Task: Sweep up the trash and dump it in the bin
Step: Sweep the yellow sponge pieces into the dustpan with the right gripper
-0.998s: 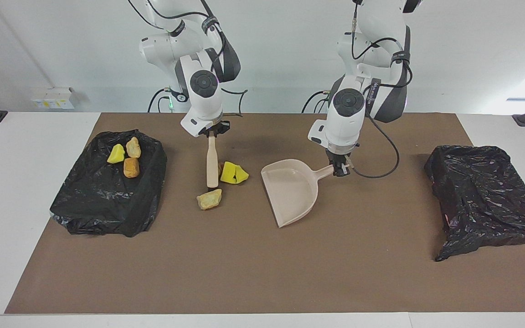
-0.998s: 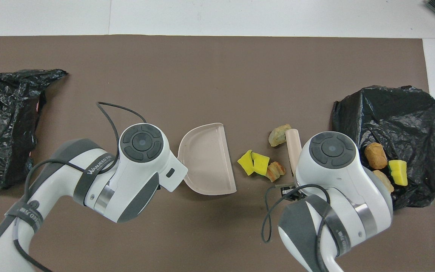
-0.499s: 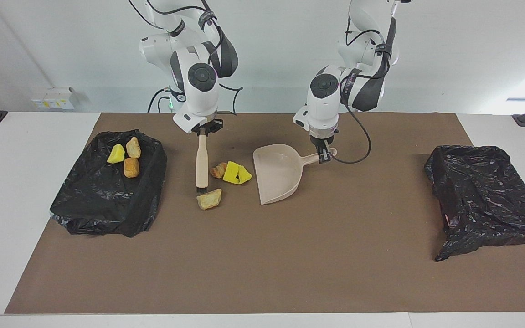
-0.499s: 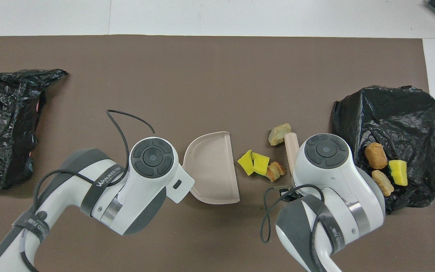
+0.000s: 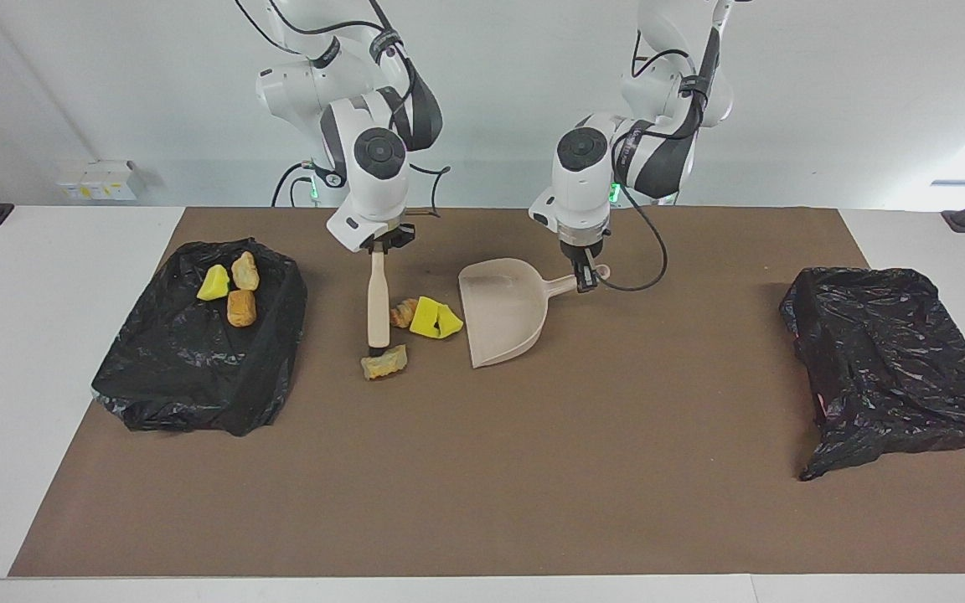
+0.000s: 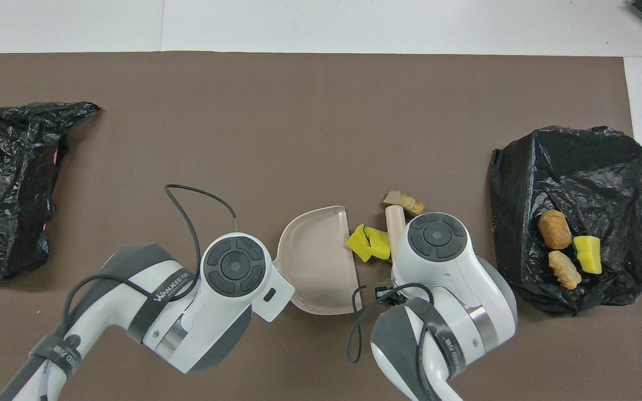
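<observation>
My right gripper needs to go back for the tan chunk after the yellow lumps, because it lies beyond the brush's tip. It should move the brush back behind that chunk and sweep it in.
My right gripper is shut on the handle of the beige brush, which reaches out over the mat, away from the robot, with its tip at a tan trash chunk. Beside the brush lie yellow sponge lumps and another tan chunk. My left gripper is shut on the handle of the beige dustpan, whose open edge lies next to the yellow lumps. Toward the right arm's end, the black-bagged bin holds three trash lumps. In the overhead view the arms hide both grippers.
A second crumpled black bag lies toward the left arm's end of the table. A brown mat covers the table, with white tabletop around it. The left arm's cable loops above the mat by the dustpan handle.
The left arm has carried the dustpan toward the trash and nearer the robots. The brush has shifted toward the dustpan, and the tan chunk at its tip has been nudged.
</observation>
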You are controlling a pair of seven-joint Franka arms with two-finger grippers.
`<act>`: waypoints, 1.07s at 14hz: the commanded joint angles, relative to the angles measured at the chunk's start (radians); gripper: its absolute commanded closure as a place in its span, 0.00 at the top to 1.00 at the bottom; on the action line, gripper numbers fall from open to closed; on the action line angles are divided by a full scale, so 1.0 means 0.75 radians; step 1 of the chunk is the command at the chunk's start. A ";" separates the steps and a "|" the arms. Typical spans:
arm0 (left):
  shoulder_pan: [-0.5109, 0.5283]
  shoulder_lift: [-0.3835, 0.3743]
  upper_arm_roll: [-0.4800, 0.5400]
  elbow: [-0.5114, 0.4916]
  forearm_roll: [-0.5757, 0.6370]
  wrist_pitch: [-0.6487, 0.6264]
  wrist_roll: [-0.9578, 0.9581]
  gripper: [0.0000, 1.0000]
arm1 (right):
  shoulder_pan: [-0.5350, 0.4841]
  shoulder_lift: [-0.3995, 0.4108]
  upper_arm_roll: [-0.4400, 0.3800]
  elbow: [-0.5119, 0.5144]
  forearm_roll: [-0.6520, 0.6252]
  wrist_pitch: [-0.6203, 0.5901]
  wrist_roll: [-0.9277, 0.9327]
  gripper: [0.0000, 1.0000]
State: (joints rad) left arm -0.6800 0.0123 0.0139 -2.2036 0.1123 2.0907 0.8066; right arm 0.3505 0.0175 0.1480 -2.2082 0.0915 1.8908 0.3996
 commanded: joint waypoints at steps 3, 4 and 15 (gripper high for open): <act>-0.040 -0.035 0.012 -0.079 0.026 0.110 -0.014 0.00 | 0.026 0.028 0.003 0.003 0.276 0.115 -0.191 0.00; -0.042 -0.029 0.012 -0.085 0.026 0.135 -0.016 0.00 | 0.038 0.028 0.003 0.007 0.338 0.125 -0.214 0.00; 0.013 0.016 0.012 -0.044 0.008 0.203 -0.163 0.00 | -0.136 0.044 -0.028 0.277 -0.230 -0.110 -0.407 0.00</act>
State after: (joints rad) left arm -0.6811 0.0143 0.0244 -2.2464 0.1151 2.2192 0.7185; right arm 0.2787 0.0238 0.1193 -2.0208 0.0189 1.7873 0.1901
